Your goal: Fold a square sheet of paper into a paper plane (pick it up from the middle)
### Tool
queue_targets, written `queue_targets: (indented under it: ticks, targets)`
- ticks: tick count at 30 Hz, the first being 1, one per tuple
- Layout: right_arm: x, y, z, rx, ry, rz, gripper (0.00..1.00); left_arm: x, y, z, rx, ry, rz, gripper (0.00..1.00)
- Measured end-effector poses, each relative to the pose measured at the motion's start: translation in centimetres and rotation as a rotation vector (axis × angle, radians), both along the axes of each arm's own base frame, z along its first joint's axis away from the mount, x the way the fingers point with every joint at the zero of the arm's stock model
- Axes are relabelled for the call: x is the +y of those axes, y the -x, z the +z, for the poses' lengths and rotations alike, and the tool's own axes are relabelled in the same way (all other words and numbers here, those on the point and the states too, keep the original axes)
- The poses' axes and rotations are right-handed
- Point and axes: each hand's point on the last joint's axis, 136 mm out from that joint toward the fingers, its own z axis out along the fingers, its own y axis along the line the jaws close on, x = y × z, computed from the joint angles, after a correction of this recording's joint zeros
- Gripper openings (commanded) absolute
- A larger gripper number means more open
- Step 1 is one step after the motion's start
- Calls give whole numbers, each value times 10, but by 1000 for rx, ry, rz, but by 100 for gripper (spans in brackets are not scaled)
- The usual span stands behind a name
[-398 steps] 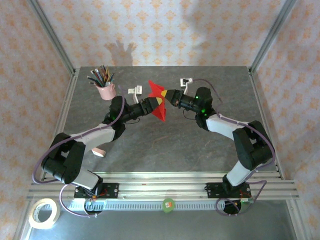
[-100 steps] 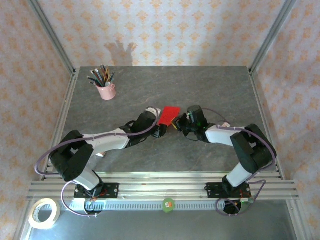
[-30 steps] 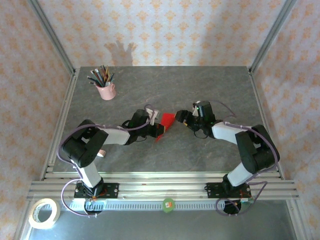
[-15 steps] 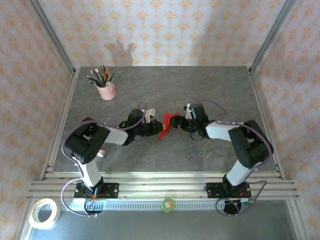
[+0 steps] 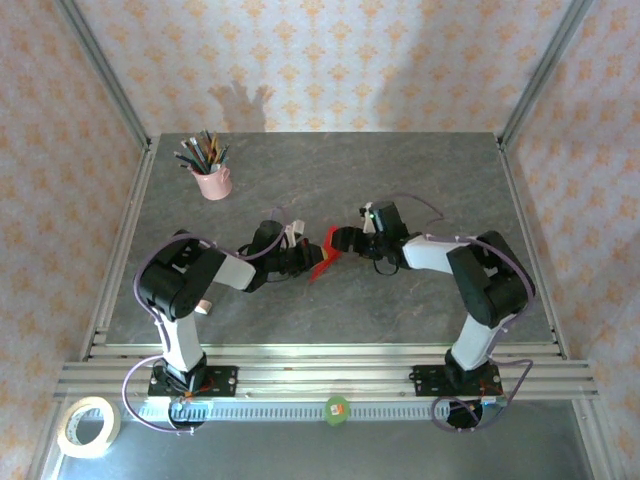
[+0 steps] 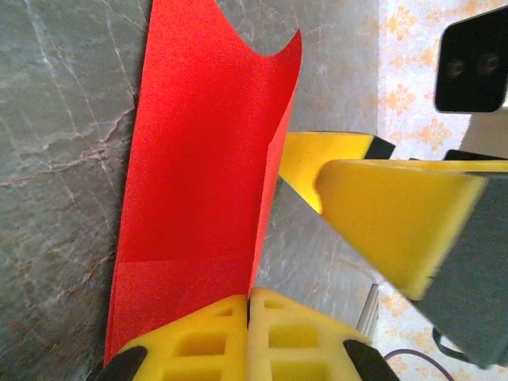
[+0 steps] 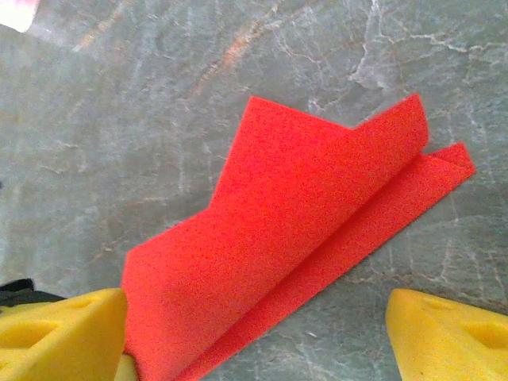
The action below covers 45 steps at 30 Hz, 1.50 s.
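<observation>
My left gripper should open and take both edges of the paper plane together, because it is pinching only the paper plane's raised edge [image 6: 264, 198], away from its flat edge [image 6: 117, 282].
The paper plane [image 5: 324, 256] is a bright red folded sheet standing on edge at the middle of the grey table. My left gripper [image 5: 308, 263] comes in from the left and is shut on its near end. In the left wrist view the yellow fingertips [image 6: 214, 329] press together on the plane [image 6: 206, 143], which rises away with a curled far edge. My right gripper [image 5: 341, 243] stands open just right of the plane. In the right wrist view its fingers [image 7: 63, 337] are far apart, with the doubled plane [image 7: 302, 214] lying against the left one.
A pink cup [image 5: 212, 183] of pencils stands at the back left. A tape roll [image 5: 87, 426] lies off the table at the near left. A small pale object [image 5: 199, 305] sits by the left arm. Metal frame posts [image 5: 104, 75] rise at the back corners.
My right gripper has slid left to the paper's side and its jaws have gone from nearly shut to wide open. The paper now stands narrower and more upright. The left gripper stays shut on it.
</observation>
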Motion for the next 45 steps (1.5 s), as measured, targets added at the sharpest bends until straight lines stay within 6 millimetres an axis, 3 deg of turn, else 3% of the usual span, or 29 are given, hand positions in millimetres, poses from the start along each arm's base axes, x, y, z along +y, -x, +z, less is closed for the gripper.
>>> queue_targets:
  ticks: [20,31,40,45]
  targets:
    - [1,-9,-14,74,157,-40,73,1,4,-8,39,15,4,3]
    - [0,-11,-21,98,250,-57,70,3,4,-12,30,-13,4,33]
    - [0,-11,-23,100,269,-61,70,15,3,6,-51,-104,9,47]
    - [0,-11,-24,105,269,-63,70,17,6,0,-71,-213,-5,52]
